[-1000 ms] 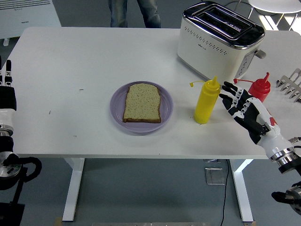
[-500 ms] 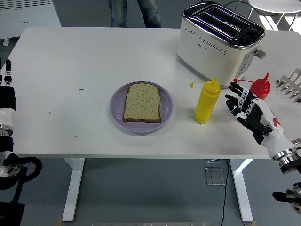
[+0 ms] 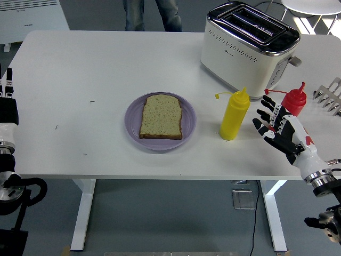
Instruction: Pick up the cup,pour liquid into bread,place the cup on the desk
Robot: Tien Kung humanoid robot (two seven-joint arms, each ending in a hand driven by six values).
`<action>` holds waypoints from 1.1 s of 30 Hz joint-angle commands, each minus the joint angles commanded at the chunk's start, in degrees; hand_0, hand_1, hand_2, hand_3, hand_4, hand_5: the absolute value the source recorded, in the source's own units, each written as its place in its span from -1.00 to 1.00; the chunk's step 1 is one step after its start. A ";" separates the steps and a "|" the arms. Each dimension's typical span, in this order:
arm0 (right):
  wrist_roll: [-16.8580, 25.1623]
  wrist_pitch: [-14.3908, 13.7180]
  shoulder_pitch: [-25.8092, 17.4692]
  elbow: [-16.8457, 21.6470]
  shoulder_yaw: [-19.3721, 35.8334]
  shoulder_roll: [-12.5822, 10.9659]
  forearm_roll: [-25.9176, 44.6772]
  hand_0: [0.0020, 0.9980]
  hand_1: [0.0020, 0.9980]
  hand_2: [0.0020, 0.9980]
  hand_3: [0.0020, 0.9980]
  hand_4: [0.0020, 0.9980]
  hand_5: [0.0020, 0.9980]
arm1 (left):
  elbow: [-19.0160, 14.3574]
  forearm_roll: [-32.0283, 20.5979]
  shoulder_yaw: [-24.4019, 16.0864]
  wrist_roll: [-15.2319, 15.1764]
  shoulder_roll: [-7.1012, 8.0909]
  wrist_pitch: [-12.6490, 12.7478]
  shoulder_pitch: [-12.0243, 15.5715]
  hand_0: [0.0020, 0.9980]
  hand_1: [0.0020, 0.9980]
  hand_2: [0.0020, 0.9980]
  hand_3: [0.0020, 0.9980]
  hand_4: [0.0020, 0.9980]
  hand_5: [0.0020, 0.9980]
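The bread [image 3: 161, 117] should stay clean when I tip the yellow squeeze bottle over it, because the bottle narrows to a thin nozzle [image 3: 244, 90].
A yellow squeeze bottle [image 3: 234, 115] stands upright on the white table [image 3: 96, 69], right of a purple plate [image 3: 160, 122] that holds one slice of bread [image 3: 161, 116]. My right hand [image 3: 270, 121] hovers just right of the bottle, fingers spread and holding nothing, a small gap away from it. Behind that hand stands a red squeeze bottle [image 3: 293, 101]. My left arm [image 3: 6, 109] rests at the picture's left edge, off the table's side.
A cream toaster [image 3: 248, 45] sits at the back right. A grey rack [image 3: 329, 96] pokes in at the right edge. A person's legs [image 3: 152, 13] show beyond the far side. A white heater [image 3: 32, 18] stands at the top left.
My right hand has drawn back rightwards and slightly down, away from the yellow bottle, staying open. Nothing else has moved.
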 joint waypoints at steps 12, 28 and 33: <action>1.01 -1.94 2.57 -3.71 -3.28 1.48 -0.64 0.94 0.79 0.93 0.94 0.53 -0.50 | 0.07 -0.01 0.14 -0.02 -0.09 -0.03 0.29 0.77 0.78 0.75 0.54 0.08 1.00; 2.46 -6.19 7.11 -9.86 -6.10 3.69 0.54 0.93 0.78 0.91 0.94 0.54 -0.53 | 0.10 0.03 0.06 -0.05 -0.15 -0.08 0.48 0.77 0.78 0.75 0.53 0.09 1.00; 3.06 -6.60 8.18 -10.57 -6.96 4.30 1.03 0.93 0.78 0.91 0.94 0.54 -0.53 | 0.12 0.02 0.04 -0.05 -0.16 -0.06 0.50 0.77 0.78 0.75 0.53 0.09 1.00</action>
